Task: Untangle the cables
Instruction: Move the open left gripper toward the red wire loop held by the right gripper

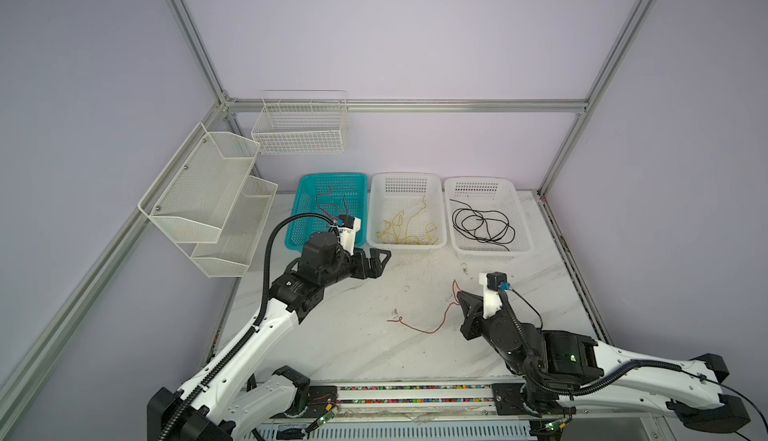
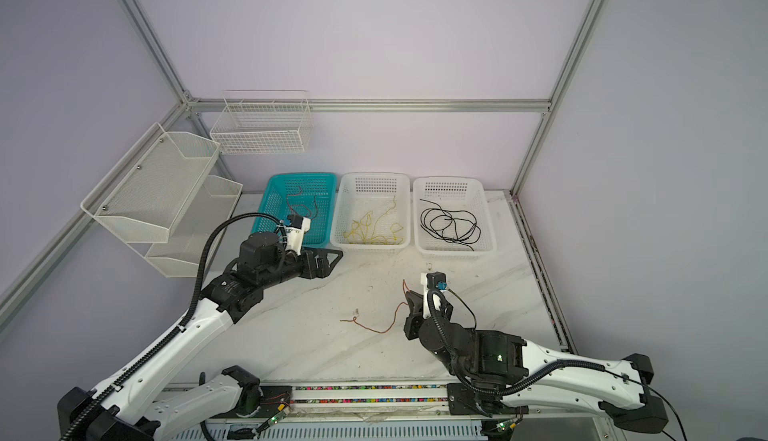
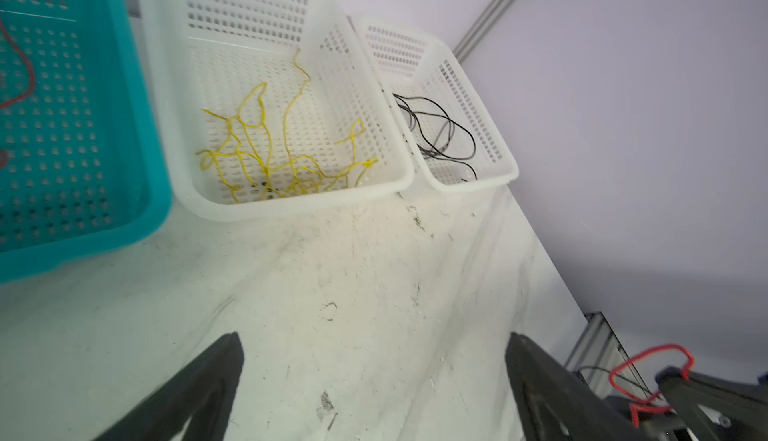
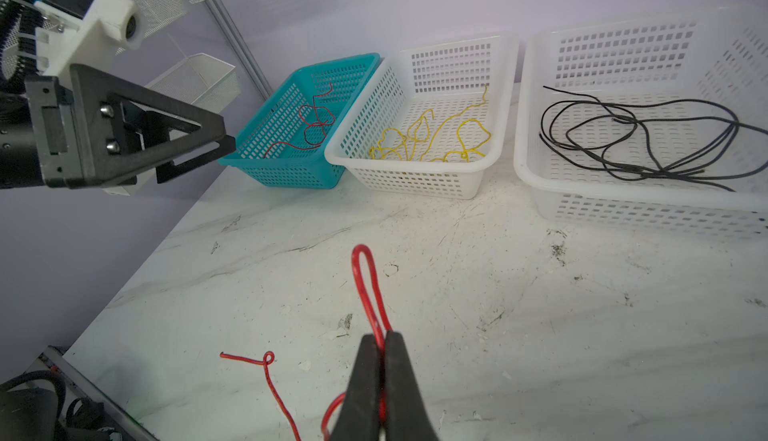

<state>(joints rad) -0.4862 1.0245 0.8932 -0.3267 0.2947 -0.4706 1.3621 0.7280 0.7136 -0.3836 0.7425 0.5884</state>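
Note:
I should keep moving my open left gripper toward the part of the cable near my right fingers until it closes there, as the red-orange cable's tail trails free from them.
A red-orange cable lies loose on the marble table, with a small curl at its free end. My right gripper is shut on this cable, and a narrow loop sticks out past the fingertips. In both top views that gripper hovers at the table's middle right. My left gripper is open and empty, just in front of the teal basket. That basket holds thin red cables. Yellow cables lie in the middle white basket, black cables in the right one.
The three baskets stand in a row along the back of the table. A two-tier mesh rack hangs on the left wall and a wire basket on the back wall. A rail runs along the table's front edge.

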